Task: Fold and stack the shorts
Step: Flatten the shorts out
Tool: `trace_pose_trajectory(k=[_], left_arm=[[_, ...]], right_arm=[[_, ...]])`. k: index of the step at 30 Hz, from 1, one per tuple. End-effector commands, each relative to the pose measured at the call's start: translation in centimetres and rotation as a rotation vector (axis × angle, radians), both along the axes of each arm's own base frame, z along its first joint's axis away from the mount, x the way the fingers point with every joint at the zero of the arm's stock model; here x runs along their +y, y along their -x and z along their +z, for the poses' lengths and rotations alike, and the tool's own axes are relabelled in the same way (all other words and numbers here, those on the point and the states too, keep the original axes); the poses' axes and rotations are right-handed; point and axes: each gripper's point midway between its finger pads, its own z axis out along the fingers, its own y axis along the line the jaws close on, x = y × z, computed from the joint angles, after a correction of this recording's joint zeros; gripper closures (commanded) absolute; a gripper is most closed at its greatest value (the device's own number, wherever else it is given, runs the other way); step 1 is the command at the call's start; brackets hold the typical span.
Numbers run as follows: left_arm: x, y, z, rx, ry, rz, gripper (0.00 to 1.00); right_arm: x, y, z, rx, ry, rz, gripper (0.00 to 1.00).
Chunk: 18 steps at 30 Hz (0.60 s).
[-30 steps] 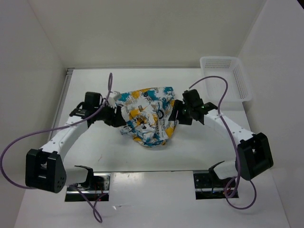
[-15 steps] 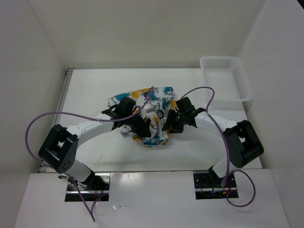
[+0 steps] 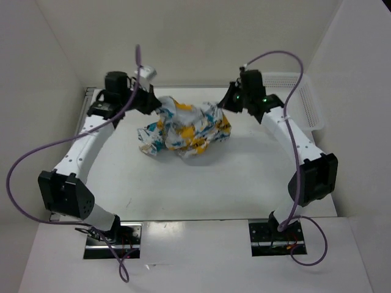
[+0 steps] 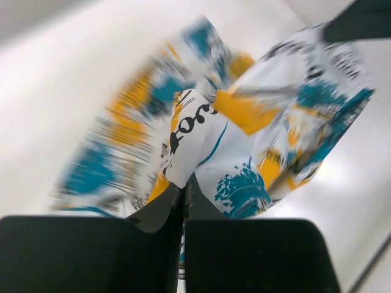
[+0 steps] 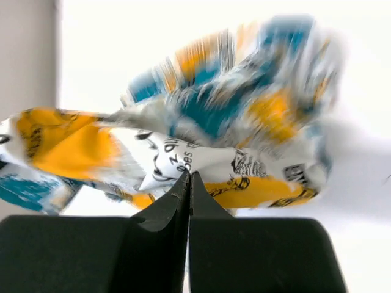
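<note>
The shorts hang bunched (image 3: 187, 129) between my grippers, so next I lay the shorts down toward the front (image 3: 186, 189), open my grippers and take the shorts' near edge wider apart.
The shorts (image 3: 183, 127) are white with yellow-orange and teal splashes and black lettering. They hang bunched between my two grippers toward the back of the table, their lower part near or on the surface. My left gripper (image 3: 159, 107) is shut on their left upper edge. In the left wrist view its jaws (image 4: 185, 178) pinch a fold of the shorts (image 4: 256, 122). My right gripper (image 3: 225, 107) is shut on the right upper edge. The right wrist view shows those jaws (image 5: 189, 176) closed on a lettered fold of the shorts (image 5: 208, 116).
A white mesh basket (image 3: 305, 101) stands at the back right corner, partly behind my right arm. Purple cables loop above both arms. White walls close in the table at the back and on both sides.
Both grippers closed on the shorts in the middle of the table, then swung back and up, carrying the fabric toward the back wall and holding it bunched between them.
</note>
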Motion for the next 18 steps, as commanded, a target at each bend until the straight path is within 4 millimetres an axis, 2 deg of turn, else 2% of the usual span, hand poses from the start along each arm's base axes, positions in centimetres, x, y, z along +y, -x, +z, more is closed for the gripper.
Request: trace_pose_trajectory(k=[1, 2, 3, 5, 6, 7, 8, 9, 10, 11, 12, 13, 14, 15, 16, 17, 18], left_arm=[[3.8, -0.9, 8.9, -0.175, 0.087, 0.026, 1.00], [4.5, -1.1, 9.8, -0.194, 0.096, 0.033, 1.00], [5.2, -0.9, 10.9, -0.214, 0.102, 0.040, 1.00], [7.1, -0.5, 12.6, -0.251, 0.120, 0.055, 1.00], [7.7, -0.3, 13.1, -0.262, 0.125, 0.060, 1.00], [9.2, 0.1, 13.5, -0.276, 0.126, 0.088, 1.00], [9.7, 0.4, 13.6, -0.276, 0.135, 0.083, 1.00], [10.2, 1.1, 13.0, -0.259, 0.140, 0.087, 1.00], [11.0, 1.6, 12.6, -0.241, 0.152, 0.090, 1.00], [11.3, 2.0, 12.2, -0.232, 0.157, 0.090, 1.00], [11.0, 2.8, 12.0, -0.232, 0.163, 0.076, 1.00], [11.4, 3.1, 10.1, -0.180, 0.167, 0.093, 1.00], [11.1, 3.8, 9.7, -0.171, 0.176, 0.076, 1.00], [10.9, 4.0, 8.6, -0.142, 0.184, 0.069, 1.00], [10.8, 4.4, 7.7, -0.113, 0.187, 0.072, 1.00], [10.6, 5.2, 6.1, -0.067, 0.196, 0.068, 0.96], [10.7, 5.2, 5.1, -0.046, 0.193, 0.079, 0.78]], right_arm=[[-2.3, -3.3, 7.8, -0.170, 0.030, -0.011, 1.00], [-2.3, -3.3, 9.5, -0.202, 0.031, -0.004, 1.00], [-2.4, -3.5, 12.0, -0.258, 0.030, 0.005, 1.00], [-2.9, -2.9, 13.2, -0.278, 0.041, -0.004, 1.00], [-3.1, -2.5, 14.0, -0.301, 0.042, 0.000, 1.00], [-3.7, -1.5, 15.5, -0.338, 0.047, -0.012, 1.00], [-4.1, -0.9, 15.8, -0.348, 0.051, -0.023, 1.00], [-4.9, -0.5, 14.9, -0.333, 0.066, -0.029, 1.00], [-5.4, 0.9, 15.8, -0.356, 0.071, -0.023, 1.00], [-5.8, 1.7, 14.1, -0.318, 0.089, -0.027, 1.00], [-6.4, 2.2, 13.7, -0.311, 0.093, -0.037, 1.00], [-6.8, 3.6, 14.4, -0.336, 0.088, -0.025, 1.00], [-6.5, 4.6, 12.3, -0.290, 0.086, 0.003, 1.00], [-6.3, 5.4, 11.7, -0.276, 0.075, 0.026, 1.00], [-6.3, 6.6, 11.9, -0.302, 0.068, 0.059, 1.00], [-5.6, 7.7, 9.6, -0.248, 0.061, 0.102, 1.00], [-5.2, 8.4, 8.7, -0.237, 0.068, 0.139, 1.00]])
